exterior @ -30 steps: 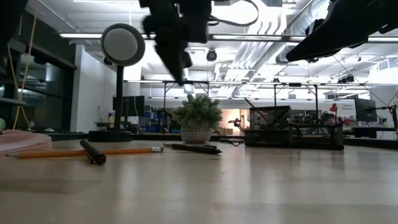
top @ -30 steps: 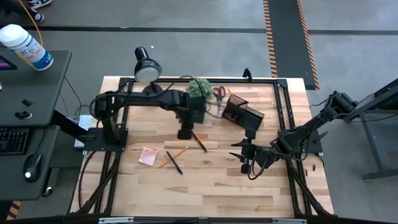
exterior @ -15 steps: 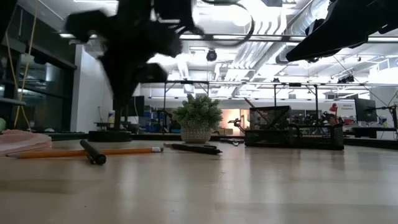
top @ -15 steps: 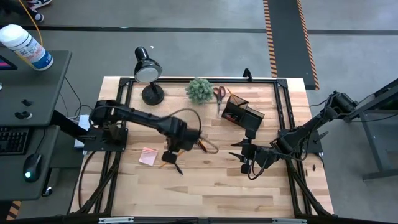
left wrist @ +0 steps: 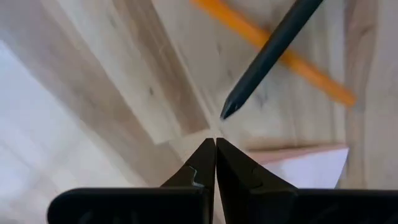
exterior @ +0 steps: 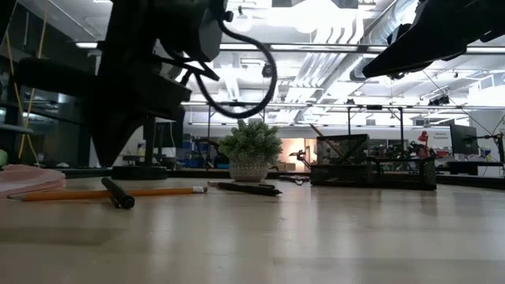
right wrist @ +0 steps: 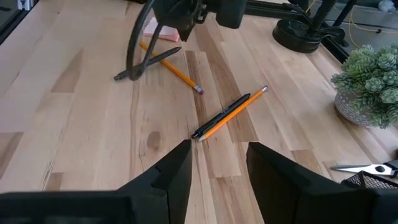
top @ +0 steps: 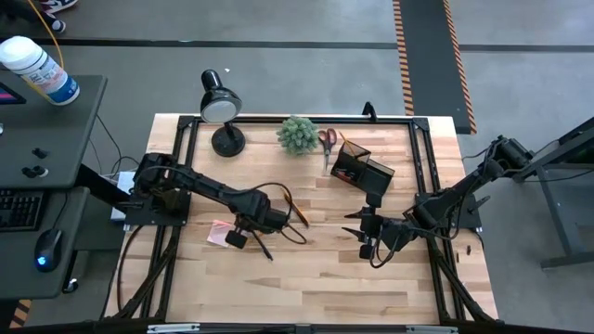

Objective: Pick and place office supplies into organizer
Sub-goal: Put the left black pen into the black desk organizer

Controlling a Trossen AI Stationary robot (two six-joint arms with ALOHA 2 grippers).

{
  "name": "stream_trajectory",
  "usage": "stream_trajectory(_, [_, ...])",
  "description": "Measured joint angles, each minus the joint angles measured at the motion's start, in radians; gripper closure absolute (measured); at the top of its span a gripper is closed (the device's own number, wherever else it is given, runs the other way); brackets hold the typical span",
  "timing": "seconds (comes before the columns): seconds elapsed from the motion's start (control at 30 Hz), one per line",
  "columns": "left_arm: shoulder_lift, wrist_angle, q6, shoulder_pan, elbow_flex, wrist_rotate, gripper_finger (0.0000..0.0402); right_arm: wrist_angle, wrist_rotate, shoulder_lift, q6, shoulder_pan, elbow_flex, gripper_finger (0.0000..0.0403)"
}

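Next, my left gripper lifts clear, opens and lowers its fingers around the pen's tip end [left wrist: 246, 87], because it is closed and short of the black pen's tip [left wrist: 228, 111].
My left gripper [top: 234, 239] [left wrist: 215, 143] is shut and low over the table. Its tips stand at a corner of the pink sticky-note pad [top: 221, 233] [left wrist: 298, 167], beside the tip of a black pen [top: 261, 243] [left wrist: 267, 56] that lies crossed over an orange pencil [top: 264, 228] [left wrist: 280, 59]. A second pen and pencil pair [top: 297, 210] [right wrist: 227, 112] lies flat nearer the middle. The red-handled scissors [top: 327, 139] lie by the black organizer [top: 362, 168] [exterior: 371, 170]. My right gripper [top: 365, 239] [right wrist: 217, 163] is open and waits right of centre.
The green plant ball [top: 297, 134] [exterior: 250, 150] and the black desk lamp [top: 221, 107] stand along the far edge. A black frame [top: 186, 130] borders the table. Bare wood lies between my grippers and along the near edge.
My left arm has swung from beside the plant toward the table's near left side and come down to the pink pad. The pens, pencils, pad and my right arm have stayed where they were.
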Motion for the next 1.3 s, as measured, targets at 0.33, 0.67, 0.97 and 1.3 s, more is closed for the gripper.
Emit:
stream_trajectory(0.33, [-0.161,0.085,-0.023,-0.082,-0.027,-0.038,0.0401,0.0,0.0,0.0,0.001,-0.001,0.0,0.0258])
stream_trajectory(0.67, [-0.514,0.411,-0.023,-0.091,-0.271,-0.073,0.0401,0.008,0.008,0.0,0.001,-0.002,0.0,0.0258])
stream_trajectory(0.97, [-0.503,0.397,0.015,-0.092,-0.278,0.01,0.0401,0.011,0.039,0.0,0.005,-0.003,0.0,0.0258])
stream_trajectory(1.3, [-0.442,0.464,0.156,-0.091,-0.357,0.043,0.0401,0.048,0.057,0.0,0.026,-0.003,0.0,0.0258])
